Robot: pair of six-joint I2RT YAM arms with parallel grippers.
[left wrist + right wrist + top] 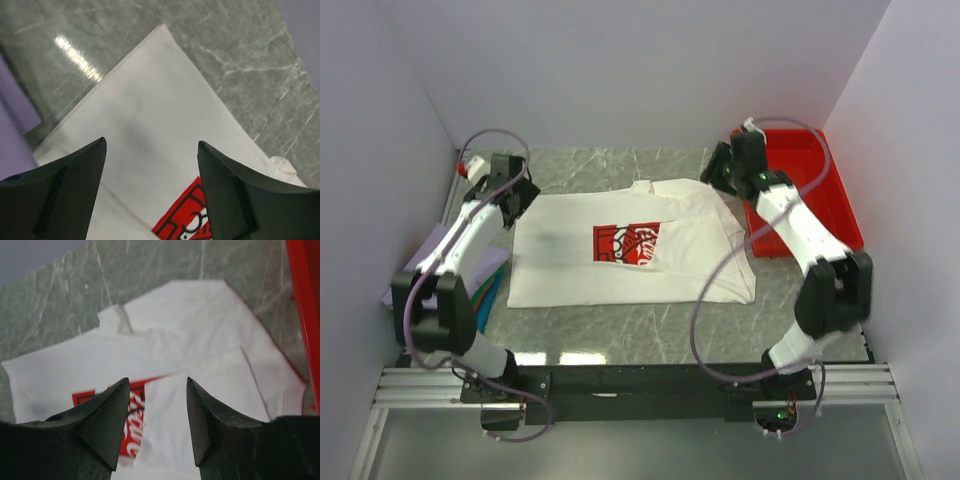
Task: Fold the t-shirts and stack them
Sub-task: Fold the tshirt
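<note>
The white t-shirt's flap (692, 246) lies limp over the print, so the white t-shirt's far edge (582, 196) will fold over when I pull it nearer, its near edge staying put.
A white t-shirt (570, 270) lies flat on the marble table, its red chest print (626, 245) facing up. Its right side is folded inward, and that flap (170, 415) covers part of the print (82, 397). My left gripper (520, 196) hovers open over the shirt's far left corner, with only white cloth (150, 100) and a bit of the print (187, 222) below it. My right gripper (716, 170) hovers open above the far right shoulder, near the collar (115, 320). Neither holds anything. Folded lavender (408, 285) and green and blue shirts (492, 288) lie at the left under my left arm.
A red plastic tray (810, 160) stands at the far right, close behind my right arm; its rim (302, 315) shows in the right wrist view. Pale walls close in the table on the left, back and right.
</note>
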